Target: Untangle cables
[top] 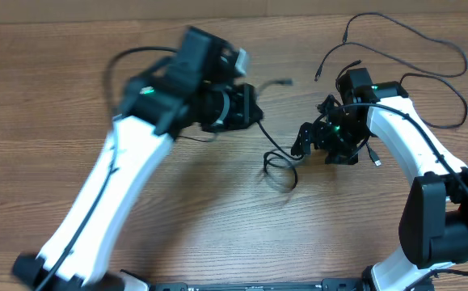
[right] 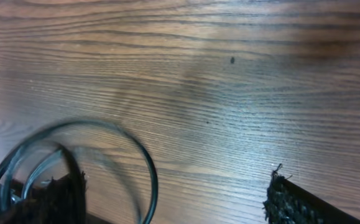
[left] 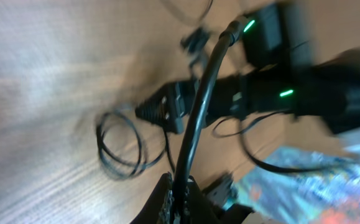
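A small loop (top: 280, 165) ends the cable below my left gripper, so next my right gripper returns to the loop, grasps its piece of cable (top: 294, 179) and raises it open.
My left gripper (top: 252, 111) (left: 181, 194) is shut on a thin black cable (left: 199, 106) that rises from between its fingers. That cable (top: 267, 142) drops to the table and ends in a small loose loop (top: 282, 170) (left: 120, 148). My right gripper (top: 303, 142) (right: 176, 202) stands open low over the table just right of that loop. A curve of the black cable (right: 150, 171) lies between its fingers, close to the left fingertip (right: 64, 199), untouched by the right one. A second long cable (top: 436, 40) snakes loosely at the back right.
Bare wooden table (top: 217, 234) lies all around. The right arm's black wrist (left: 279, 93) with green lights sits close in front of my left gripper. A colourful blurred patch (left: 316, 186) fills the lower right of the left wrist view.
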You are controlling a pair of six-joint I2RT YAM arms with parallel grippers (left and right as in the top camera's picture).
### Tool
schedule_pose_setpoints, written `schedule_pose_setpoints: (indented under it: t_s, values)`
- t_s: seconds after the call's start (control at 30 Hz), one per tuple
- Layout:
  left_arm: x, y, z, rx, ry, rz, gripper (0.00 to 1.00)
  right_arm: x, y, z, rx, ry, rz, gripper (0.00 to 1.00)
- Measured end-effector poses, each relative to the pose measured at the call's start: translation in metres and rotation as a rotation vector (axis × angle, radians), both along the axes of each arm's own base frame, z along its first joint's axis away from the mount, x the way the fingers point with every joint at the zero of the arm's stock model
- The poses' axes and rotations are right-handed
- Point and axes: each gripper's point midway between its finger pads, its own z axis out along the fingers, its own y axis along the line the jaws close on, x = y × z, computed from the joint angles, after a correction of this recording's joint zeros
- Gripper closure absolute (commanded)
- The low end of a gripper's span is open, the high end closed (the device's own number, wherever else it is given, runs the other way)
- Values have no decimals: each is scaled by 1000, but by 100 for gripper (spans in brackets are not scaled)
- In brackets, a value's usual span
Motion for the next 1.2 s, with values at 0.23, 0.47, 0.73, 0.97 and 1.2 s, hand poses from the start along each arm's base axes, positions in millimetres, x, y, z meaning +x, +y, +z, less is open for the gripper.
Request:
schedule_pose_setpoints:
  t_s: [0.23, 0.47, 0.73, 0.97, 1.2]
  values:
    - [3, 75, 54, -43, -114, 193, 96, -6, -19, -13, -128, 46, -83, 9]
    - [1, 155, 40, 29, 0, 434, 96, 1, -27, -16, -177, 35, -152, 5]
    - [1, 181, 32, 72, 32, 515, 96, 6, 12, -2, 63, -6, -47, 2]
    - [1, 181, 32, 74, 32, 517, 96, 3, 51, 12, 215, -52, 66, 3]
    - [0, 181, 31, 75, 34, 517, 96, -4, 90, 4, 177, -59, 85, 13]
